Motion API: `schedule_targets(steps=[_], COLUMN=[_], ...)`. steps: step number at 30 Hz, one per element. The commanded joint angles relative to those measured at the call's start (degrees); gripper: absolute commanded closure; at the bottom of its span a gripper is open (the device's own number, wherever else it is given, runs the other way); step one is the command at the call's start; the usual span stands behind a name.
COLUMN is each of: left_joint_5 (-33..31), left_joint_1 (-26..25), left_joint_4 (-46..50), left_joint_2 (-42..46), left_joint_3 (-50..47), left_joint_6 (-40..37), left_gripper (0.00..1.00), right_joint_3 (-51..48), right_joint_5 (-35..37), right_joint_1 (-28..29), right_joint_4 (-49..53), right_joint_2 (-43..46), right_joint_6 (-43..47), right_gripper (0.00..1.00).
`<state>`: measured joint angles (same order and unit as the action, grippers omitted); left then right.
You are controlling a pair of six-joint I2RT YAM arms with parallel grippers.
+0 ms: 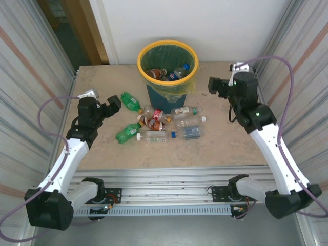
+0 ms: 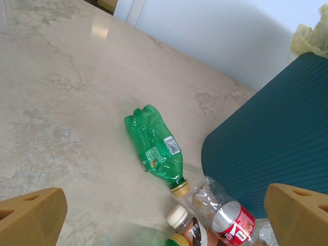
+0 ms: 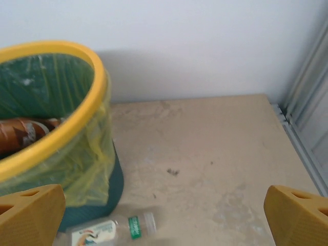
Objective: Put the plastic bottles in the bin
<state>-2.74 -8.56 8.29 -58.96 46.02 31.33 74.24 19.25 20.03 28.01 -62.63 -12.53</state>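
Observation:
The body of the green bottle [image 1: 130, 101] nearest the bin is clear of the other bottles, so my left gripper should keep going down and close across that body [image 2: 154, 141].
The bin [image 1: 141, 69], dark teal with a yellow rim and a yellow-green liner, stands at the table's back middle with several plastic bottles [image 1: 169, 74] inside. Several more bottles lie in front of it: two green ones [image 1: 131, 101] [image 1: 127, 133], a clear one with a red label [image 1: 155, 113] and clear ones [image 1: 189, 121]. My left gripper [image 1: 114, 102] hovers open just left of the cluster. In the left wrist view it [image 2: 164, 218] faces a green bottle [image 2: 156, 148] and the red-labelled one [image 2: 228, 211]. My right gripper [image 1: 212, 84] hangs open right of the bin [image 3: 77, 115], above bare tabletop.
Corrugated metal walls close in the table on the left [image 1: 31, 77] and right [image 1: 302, 56]. A white wall [image 1: 205, 25] stands behind the bin. Bare tabletop [image 1: 225, 143] lies in front of the bottles and to their right.

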Motion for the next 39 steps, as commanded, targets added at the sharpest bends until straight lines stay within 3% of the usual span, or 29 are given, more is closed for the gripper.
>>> schedule_targets(steps=[1, 7, 23, 32, 39], left_joint_5=[-1.3, -0.5, 5.8, 8.1, 7.8], left_joint_1=[0.6, 0.6, 0.6, 0.2, -1.3], left_joint_4=[-0.4, -0.8, -3.6, -4.0, 1.9], left_joint_2=[-1.3, -4.5, -18.3, -29.1, -40.8], left_joint_3=[0.5, 0.2, 2.8, 9.9, 21.6], left_joint_6=[1.2, 2.5, 3.4, 2.2, 0.2], left_gripper=[0.01, 0.01, 0.01, 0.01, 0.02], right_joint_3=[-4.2, -11.0, -25.5, -27.2, -28.5], right_joint_5=[3.1, 4.9, 3.4, 2.1, 1.5], right_joint_1=[-0.8, -1.8, -3.6, -3.6, -3.6], right_joint_4=[1.2, 5.5, 2.5, 0.4, -0.8], right_joint_2=[3.0, 5.7, 10.3, 8.3, 8.0], right_joint_6=[-2.8, -7.5, -14.8, -16.0, -17.0], right_gripper=[0.02, 0.02, 0.02, 0.02, 0.02])
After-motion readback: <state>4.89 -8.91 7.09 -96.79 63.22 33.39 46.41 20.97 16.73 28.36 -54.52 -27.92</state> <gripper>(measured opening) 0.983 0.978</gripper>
